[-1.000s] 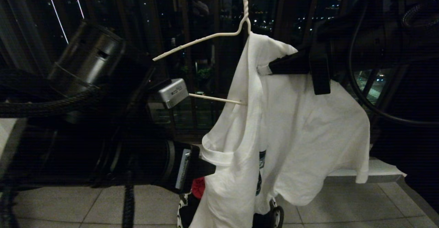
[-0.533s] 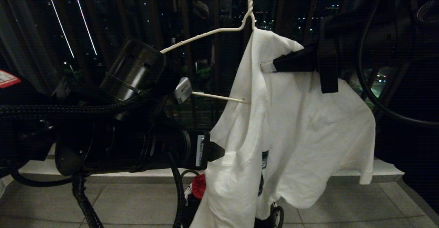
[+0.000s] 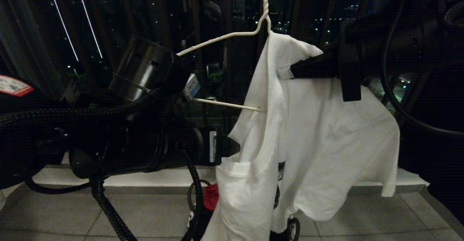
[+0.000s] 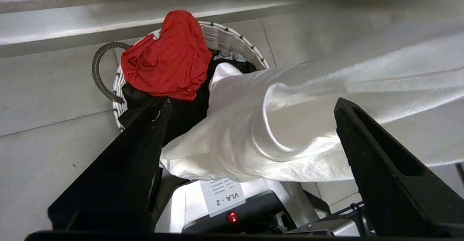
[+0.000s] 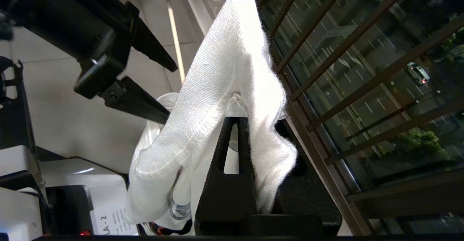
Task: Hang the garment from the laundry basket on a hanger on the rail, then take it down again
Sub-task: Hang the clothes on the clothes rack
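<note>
A slack fold [image 3: 271,147] droops along the white garment's collar [image 3: 241,164], so the collar will spread out into a wide opening when the robot pulls it outward.
The white garment [image 3: 319,139] hangs bunched from the right shoulder of the white wire hanger [image 3: 232,35]. The hanger's left arm is bare, and its hook runs out of the top of the head view. The rail is out of view. My right gripper [image 3: 286,72] is shut on a fold of the garment [image 5: 224,63] near that shoulder. My left gripper [image 3: 235,149] stands wide open beside the garment's neckline. Its fingers [image 4: 145,150] sit either side of the white cloth [image 4: 290,117] without pinching it. Below is the laundry basket [image 4: 235,40].
A red cloth [image 4: 166,56] and a black garment [image 4: 185,110] lie in the basket. A dark railing [image 5: 362,81] with vertical bars stands right behind the hanger, above a pale ledge [image 3: 145,177]. My own base [image 4: 224,204] sits under the left gripper. The floor is tiled.
My left gripper has opened wide and moved in level beside the neckline. The right gripper keeps its hold in place.
</note>
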Motion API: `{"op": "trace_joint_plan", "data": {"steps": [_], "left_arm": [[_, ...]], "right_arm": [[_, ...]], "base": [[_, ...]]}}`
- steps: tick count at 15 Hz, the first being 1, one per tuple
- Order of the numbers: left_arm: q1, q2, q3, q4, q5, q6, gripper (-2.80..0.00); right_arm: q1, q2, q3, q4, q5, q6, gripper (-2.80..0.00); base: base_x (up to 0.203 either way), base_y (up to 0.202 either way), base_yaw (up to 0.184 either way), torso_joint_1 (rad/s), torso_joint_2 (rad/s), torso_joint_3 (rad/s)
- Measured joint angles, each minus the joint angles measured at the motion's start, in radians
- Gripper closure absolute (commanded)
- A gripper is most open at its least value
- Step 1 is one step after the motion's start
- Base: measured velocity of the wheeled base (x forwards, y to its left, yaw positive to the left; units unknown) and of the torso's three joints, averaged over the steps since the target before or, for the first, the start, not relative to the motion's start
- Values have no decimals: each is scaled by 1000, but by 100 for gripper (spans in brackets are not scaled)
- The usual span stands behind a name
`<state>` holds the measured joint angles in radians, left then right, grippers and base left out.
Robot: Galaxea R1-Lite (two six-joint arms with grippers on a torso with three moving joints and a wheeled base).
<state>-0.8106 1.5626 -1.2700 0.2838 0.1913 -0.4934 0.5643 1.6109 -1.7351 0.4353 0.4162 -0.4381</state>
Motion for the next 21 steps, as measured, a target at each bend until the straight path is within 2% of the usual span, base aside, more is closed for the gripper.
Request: {"op": "trace_joint_plan", "data": {"steps": [4, 5, 16, 21], "left_arm": [[2, 29, 1, -1, 42, 2, -280], [3, 37, 1, -1, 47, 2, 0], [24, 48, 0, 0, 50, 7, 0], [127, 21, -16, 2, 51, 51, 0]], "right_arm": [[0, -3, 1, 0, 0, 0, 0], [0, -3, 0, 0, 0, 0, 0], [-19, -3, -10, -10, -1, 3, 0], [-89, -9, -4, -8, 12, 10, 0]], "base": [[0, 0, 0, 0, 0, 0], [0, 0, 0, 0, 0, 0], [0, 0, 0, 0, 0, 0], [0, 0, 0, 0, 0, 0]]}}
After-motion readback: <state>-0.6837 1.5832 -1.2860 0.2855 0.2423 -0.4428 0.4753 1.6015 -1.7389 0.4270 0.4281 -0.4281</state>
